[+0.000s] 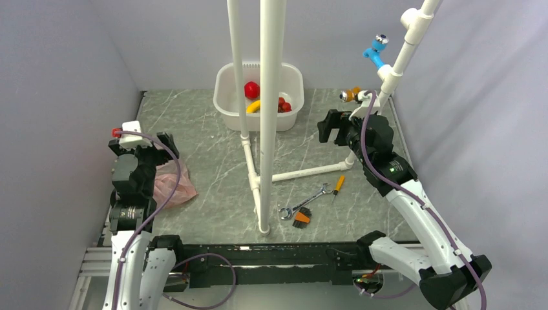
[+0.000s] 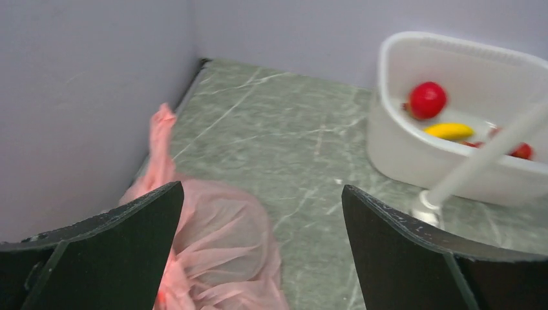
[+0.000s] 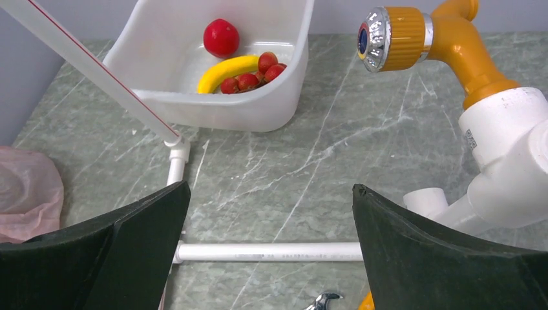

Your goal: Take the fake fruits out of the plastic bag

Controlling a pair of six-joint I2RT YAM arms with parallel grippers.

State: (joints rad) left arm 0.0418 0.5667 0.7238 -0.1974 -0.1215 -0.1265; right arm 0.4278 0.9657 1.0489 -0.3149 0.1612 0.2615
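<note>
I should move my left gripper further left and down to the bunched plastic (image 2: 176,278) before I close it there, because the pink plastic bag's twisted top (image 2: 161,139) is still off to the left and not centred between my open fingers.
The pink plastic bag (image 1: 174,183) lies crumpled at the table's left edge, partly under my left arm. It also shows in the left wrist view (image 2: 216,236) and the right wrist view (image 3: 26,190). A reddish patch glows through it near my left finger. A red ball (image 1: 251,89), a yellow banana (image 1: 253,106) and small red pieces (image 1: 284,104) lie in the white tub (image 1: 284,121). No green fruit shows. My left gripper (image 1: 143,147) hovers open over the bag's far side. My right gripper (image 1: 333,127) is open and empty, right of the tub.
A white PVC pipe frame (image 1: 266,116) stands mid-table, with a base pipe (image 1: 304,173) running right. A wrench (image 1: 304,203), an orange-handled screwdriver (image 1: 338,184) and an orange-black piece (image 1: 301,218) lie near the front. An orange tap (image 3: 413,39) and a blue tap (image 1: 376,48) sit on the right pipe.
</note>
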